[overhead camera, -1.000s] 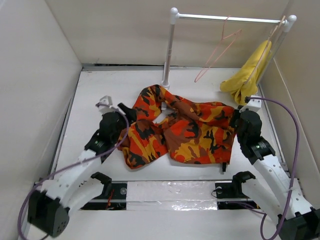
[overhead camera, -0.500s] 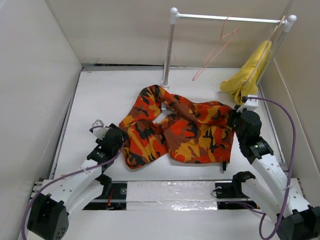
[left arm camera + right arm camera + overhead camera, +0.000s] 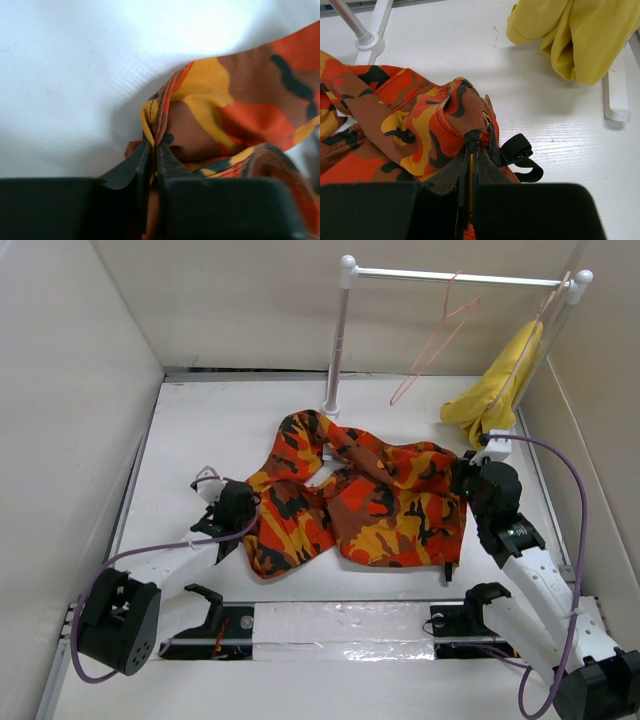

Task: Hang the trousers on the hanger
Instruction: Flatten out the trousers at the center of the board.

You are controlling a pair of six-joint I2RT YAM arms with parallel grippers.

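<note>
Next, my left gripper pulls the trouser leg's hem toward the empty back corner (image 3: 178, 392) first to make the leg straight, because the trouser leg bends sharply (image 3: 308, 424) close to the rail stand's foot.
The camouflage trousers (image 3: 365, 502) lie crumpled across the middle of the table. My left gripper (image 3: 246, 508) is at their left edge, shut on a fold of the cloth; in the left wrist view that gripper (image 3: 153, 145) pinches the hem of the trousers (image 3: 240, 100). My right gripper (image 3: 462, 478) is at their right edge, and in the right wrist view this gripper (image 3: 471, 141) is shut on the trousers (image 3: 420, 120) near a black strap loop (image 3: 520, 152). The salmon-pink hanger (image 3: 437, 340) hangs on the rail, apart from both grippers.
A white rail stand (image 3: 345, 330) stands at the back with its foot (image 3: 370, 45) beside the trousers. A plain yellow cloth (image 3: 498, 388) on a paler hanger droops at the rail's right end, near the right arm. Walls enclose the table on three sides.
The left arm has drawn back and down to the trousers' left edge, and its gripper has closed on the cloth. The right gripper stays shut on the right edge, nudged slightly.
</note>
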